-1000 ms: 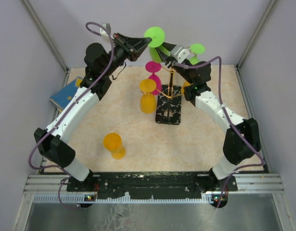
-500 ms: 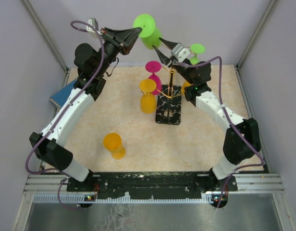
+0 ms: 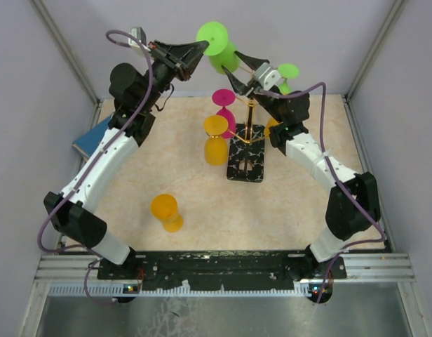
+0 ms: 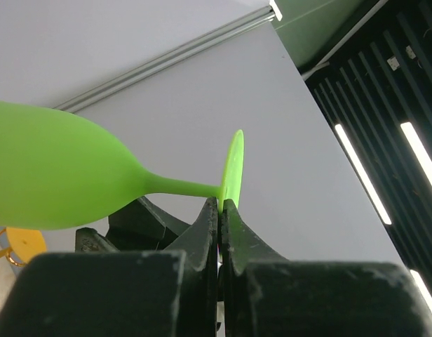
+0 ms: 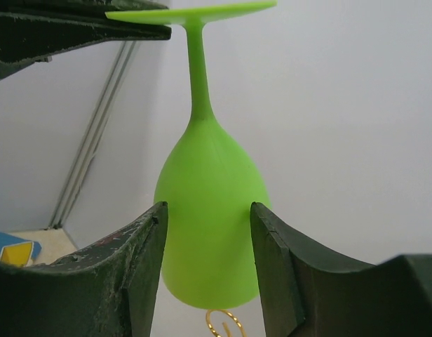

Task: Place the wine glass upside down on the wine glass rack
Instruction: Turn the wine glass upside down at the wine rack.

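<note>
My right gripper's fingers point at the green wine glass's bowl from just short of it, so next I raise them and grip the stem before my left gripper lets go of the foot.
The green wine glass hangs upside down high above the table, foot up. My left gripper is shut on the rim of its flat foot, the bowl hanging down below. My right gripper is open, with the bowl just beyond its fingertips. The wine glass rack, gold wire on a black marbled base, stands under the glass. One gold spiral shows just below the bowl.
A magenta glass and an orange glass hang on the rack's left side, and a second green glass on its right. Another orange glass stands upright on the table at front left. A blue book lies by the left wall.
My right gripper has stayed open. The left arm swung left and up a little with the glass, then began to ease back to the right.
</note>
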`<state>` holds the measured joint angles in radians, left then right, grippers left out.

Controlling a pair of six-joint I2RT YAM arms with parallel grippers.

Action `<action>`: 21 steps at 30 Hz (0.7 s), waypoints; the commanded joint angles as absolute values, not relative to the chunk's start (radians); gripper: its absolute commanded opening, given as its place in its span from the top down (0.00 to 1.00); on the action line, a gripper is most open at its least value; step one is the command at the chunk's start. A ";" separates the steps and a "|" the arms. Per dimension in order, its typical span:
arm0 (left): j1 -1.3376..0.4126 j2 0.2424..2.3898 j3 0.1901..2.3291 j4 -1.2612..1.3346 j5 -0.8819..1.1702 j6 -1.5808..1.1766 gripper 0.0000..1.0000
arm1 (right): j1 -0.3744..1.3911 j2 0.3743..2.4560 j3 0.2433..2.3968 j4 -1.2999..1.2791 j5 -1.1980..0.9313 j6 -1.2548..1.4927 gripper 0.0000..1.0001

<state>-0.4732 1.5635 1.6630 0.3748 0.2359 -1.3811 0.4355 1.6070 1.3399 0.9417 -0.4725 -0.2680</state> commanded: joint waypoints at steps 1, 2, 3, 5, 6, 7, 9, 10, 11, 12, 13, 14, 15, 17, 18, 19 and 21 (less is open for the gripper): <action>-0.474 1.581 1.655 0.409 0.286 -1.426 1.00 | 0.433 1.561 1.380 1.016 -0.480 -0.233 0.49; -0.474 1.585 1.657 0.410 0.293 -1.433 1.00 | 0.433 1.563 1.384 1.020 -0.486 -0.228 0.49; -0.474 1.590 1.657 0.410 0.299 -1.438 1.00 | 0.433 1.567 1.390 1.026 -0.494 -0.215 0.49; -0.475 1.595 1.657 0.405 0.305 -1.448 1.00 | 0.432 1.575 1.399 1.040 -0.498 -0.199 0.49; -0.475 1.597 1.657 0.406 0.312 -1.450 1.00 | 0.433 1.581 1.404 1.048 -0.498 -0.193 0.49; -0.474 1.600 1.658 0.406 0.316 -1.454 1.00 | 0.433 1.586 1.410 1.050 -0.500 -0.188 0.49; -0.476 1.603 1.660 0.404 0.319 -1.453 1.00 | 0.434 1.597 1.420 1.054 -0.504 -0.182 0.49; -0.477 1.602 1.661 0.401 0.319 -1.454 1.00 | 0.434 1.601 1.425 1.056 -0.507 -0.178 0.49; -0.476 1.602 1.659 0.398 0.319 -1.453 1.00 | 0.434 1.609 1.430 1.058 -0.509 -0.175 0.49; -0.476 1.602 1.659 0.397 0.320 -1.454 1.00 | 0.434 1.612 1.438 1.058 -0.511 -0.173 0.49; -0.476 1.602 1.659 0.397 0.321 -1.453 1.00 | 0.434 1.618 1.444 1.058 -0.511 -0.171 0.50; -0.476 1.603 1.659 0.398 0.321 -1.452 1.00 | 0.434 1.623 1.451 1.055 -0.512 -0.169 0.52; -0.476 1.604 1.661 0.399 0.322 -1.453 1.00 | 0.435 1.627 1.456 1.052 -0.512 -0.169 0.53; -0.476 1.605 1.663 0.401 0.322 -1.454 1.00 | 0.436 1.637 1.465 1.042 -0.516 -0.170 0.56; -0.476 1.606 1.664 0.402 0.323 -1.453 1.00 | 0.436 1.640 1.469 1.038 -0.518 -0.170 0.57; -0.476 1.606 1.666 0.402 0.322 -1.453 1.00 | 0.436 1.642 1.472 1.035 -0.520 -0.170 0.57; -0.476 1.609 1.669 0.403 0.324 -1.454 1.00 | 0.436 1.643 1.478 1.030 -0.523 -0.170 0.57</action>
<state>-0.4751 1.6016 1.6604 0.3668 0.3077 -1.4441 0.4347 1.6283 1.4261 1.0035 -0.5175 -0.1780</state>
